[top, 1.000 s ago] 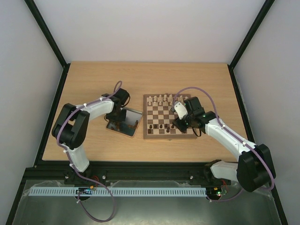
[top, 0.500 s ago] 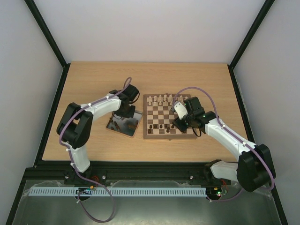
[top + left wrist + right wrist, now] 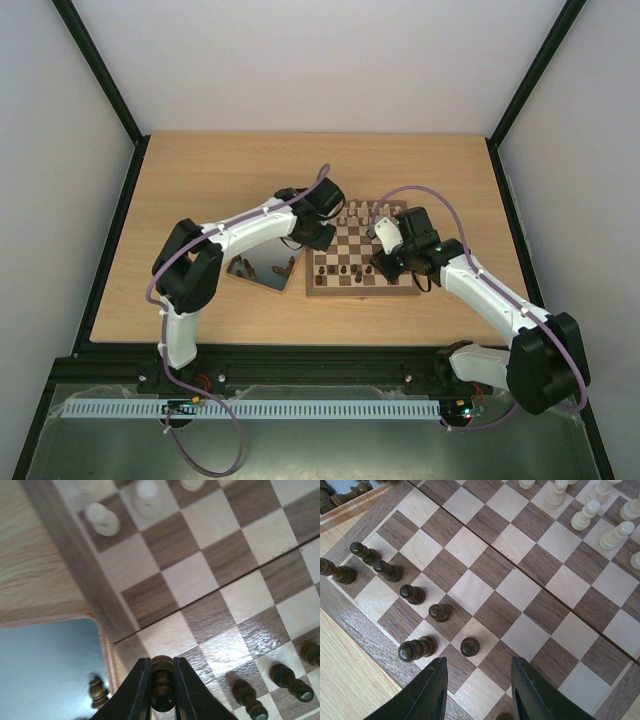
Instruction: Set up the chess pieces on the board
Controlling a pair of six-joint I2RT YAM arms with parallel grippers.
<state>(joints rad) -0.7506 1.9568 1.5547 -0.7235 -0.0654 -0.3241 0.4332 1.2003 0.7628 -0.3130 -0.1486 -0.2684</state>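
Observation:
The dark piece in my left gripper is far from the open squares (image 3: 491,667) by my right gripper, so I should put it down on an edge square (image 3: 319,257) for my right gripper.
My left gripper (image 3: 161,690) is shut on a dark chess piece (image 3: 162,685) and holds it over the left side of the board (image 3: 235,580), near its border; it is over the board's left edge in the top view (image 3: 318,235). My right gripper (image 3: 477,690) is open and empty above the near rows, just behind a dark pawn (image 3: 469,647). Several dark pieces (image 3: 412,594) stand in a row near the board's front edge. Cream pieces (image 3: 585,515) stand on the far rows.
A shiny metal tray (image 3: 262,266) lies on the table left of the board, with dark pieces (image 3: 288,264) at its right rim. One dark piece (image 3: 98,691) shows on the tray in the left wrist view.
My left arm has swung right from the tray to the board's left side, carrying a dark piece. My right arm has stayed almost still.

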